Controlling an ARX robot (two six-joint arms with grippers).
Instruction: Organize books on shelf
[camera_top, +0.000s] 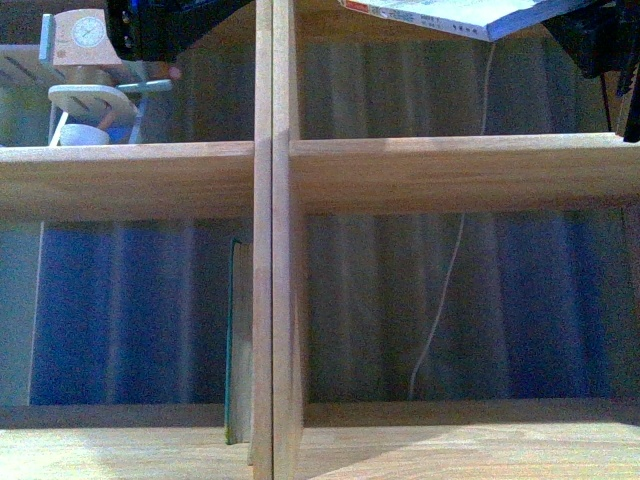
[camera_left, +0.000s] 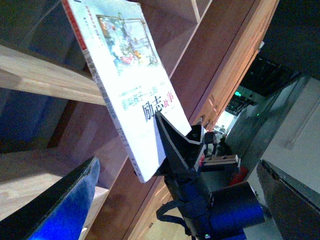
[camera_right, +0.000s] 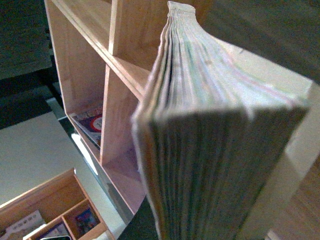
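Observation:
My gripper will set in the pale white-green book (camera_top: 470, 14), which should lean slanted against the dark teal book (camera_top: 238, 340), as wide open shelf lies beside that support.
The light-wood shelf (camera_top: 272, 170) fills the front view, its upright divider in the middle. A dark teal book (camera_top: 238, 340) stands upright in the lower left compartment, against the divider. The pale white-green book (camera_top: 450, 15) lies tilted near the top right, with my right gripper (camera_top: 588, 38) shut on one end. In the left wrist view that book (camera_left: 127, 75) shows its picture cover and Chinese characters, held beside the shelf boards (camera_left: 40, 75). My left gripper (camera_left: 178, 167) is open and empty. The book's page edge (camera_right: 210, 125) fills the right wrist view.
A white cable (camera_top: 440, 320) hangs behind the right compartments, in front of a grey-blue curtain. A clock (camera_top: 88, 32) on pale miniature furniture shows at the top left. A brown cabinet (camera_left: 235, 60) stands beyond. Another compartment (camera_right: 90, 122) holds books.

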